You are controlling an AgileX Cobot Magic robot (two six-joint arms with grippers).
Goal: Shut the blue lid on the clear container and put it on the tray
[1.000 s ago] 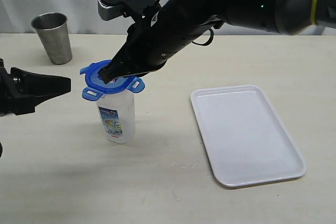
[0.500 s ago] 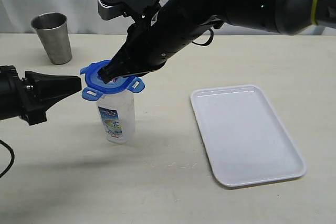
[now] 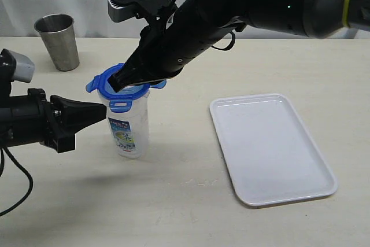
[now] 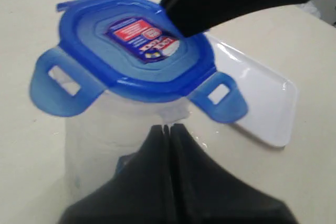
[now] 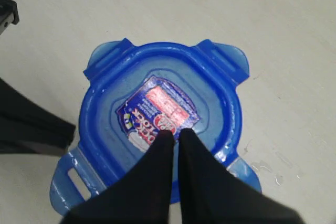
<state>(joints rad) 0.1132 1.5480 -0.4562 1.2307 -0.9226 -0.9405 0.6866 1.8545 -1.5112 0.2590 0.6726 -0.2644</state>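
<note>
My left gripper is closed against the clear container's upper side (image 3: 122, 118). It should move back, open and come in low at the container's base (image 3: 130, 150).
The clear container (image 3: 128, 130) stands upright on the table with the blue lid (image 3: 118, 88) sitting on its mouth, flaps sticking out. My right gripper (image 3: 118, 82) is shut, its tips pressing down on the lid's sticker (image 5: 160, 111). The left gripper (image 3: 101, 110) is shut and empty, its tip at the container's upper wall just under the lid (image 4: 136, 51). The white tray (image 3: 269, 146) lies flat to the right, apart from the container. In the left wrist view the shut tips (image 4: 168, 128) meet the container's wall (image 4: 100, 135).
A grey steel cup (image 3: 58, 41) stands at the back left. The right arm (image 3: 231, 10) stretches across the back of the table above the container.
The left gripper has slid right until its tip reaches the container's side. The lid has turned on the container, its near-left flap swinging round to the front. The right gripper stays pressed on the lid.
</note>
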